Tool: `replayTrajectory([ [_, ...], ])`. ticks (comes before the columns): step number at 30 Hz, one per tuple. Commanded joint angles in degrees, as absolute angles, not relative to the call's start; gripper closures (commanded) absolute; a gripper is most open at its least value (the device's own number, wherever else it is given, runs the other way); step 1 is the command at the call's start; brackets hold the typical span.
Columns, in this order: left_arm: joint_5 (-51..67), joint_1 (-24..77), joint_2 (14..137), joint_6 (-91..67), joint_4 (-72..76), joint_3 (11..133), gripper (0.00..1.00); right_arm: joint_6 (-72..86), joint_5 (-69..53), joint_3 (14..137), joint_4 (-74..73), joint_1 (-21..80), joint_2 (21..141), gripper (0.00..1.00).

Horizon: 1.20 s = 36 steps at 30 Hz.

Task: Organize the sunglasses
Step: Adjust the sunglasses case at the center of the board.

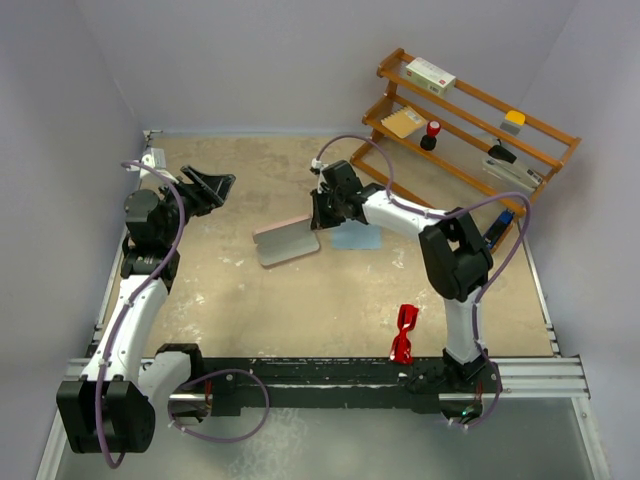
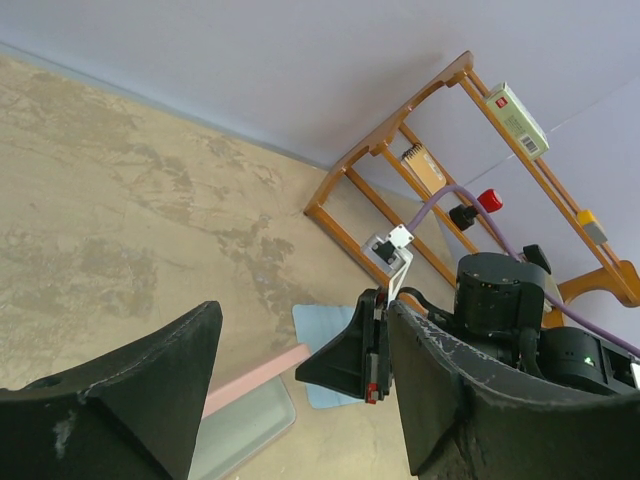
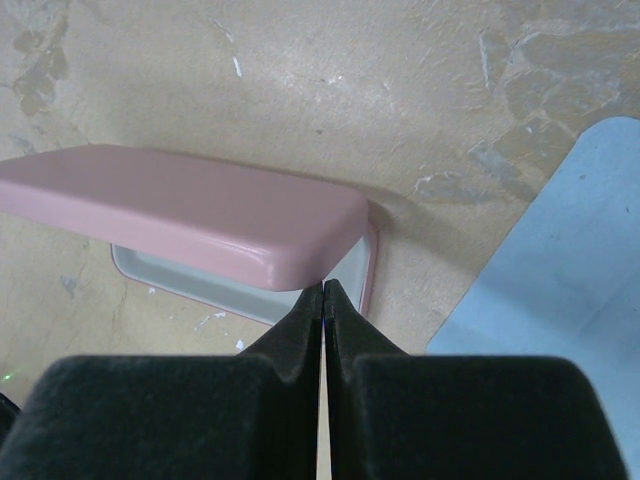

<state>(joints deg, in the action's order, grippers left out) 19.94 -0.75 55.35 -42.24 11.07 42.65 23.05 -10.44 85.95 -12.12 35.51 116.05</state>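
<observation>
The pale pink case [image 1: 289,246] sits slanted with its lid raised, so next my right gripper leaves the lid and nudges the case's end [image 1: 317,243] beside the cloth to square it.
The red sunglasses [image 1: 404,333] lie on the table near the front, just left of the right arm's base. The pale pink case [image 1: 286,241] sits mid-table with its lid [image 3: 190,212] raised over the pale lining [image 3: 345,280]. My right gripper [image 1: 318,212] is shut with nothing between its fingers; its tips [image 3: 325,287] rest at the edge of the raised lid. A light blue cloth [image 1: 356,237] lies right of the case, also in the right wrist view [image 3: 550,280]. My left gripper [image 1: 212,186] is open and empty, held high at the left, far from the case.
A wooden rack [image 1: 470,115] stands at the back right with a box, a brown spiral notebook, a red-capped item and other small things. Walls close the left, back and right sides. A black rail [image 1: 320,375] runs along the front edge.
</observation>
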Motion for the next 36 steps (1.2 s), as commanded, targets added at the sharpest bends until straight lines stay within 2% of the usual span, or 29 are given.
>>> replayTrajectory([
  [1,20.5,-1.3,54.4,-41.2,12.4,45.0,0.35,21.9,-10.8,84.4,-10.7,35.7,112.8,1.00],
  [17,20.8,-1.2,53.6,-40.0,10.4,43.8,0.36,21.7,-9.6,75.0,-8.0,38.7,108.8,1.00],
  [36,20.2,-1.3,52.5,-39.2,8.4,44.6,0.36,21.3,-8.0,77.2,-9.4,35.2,110.1,1.00],
])
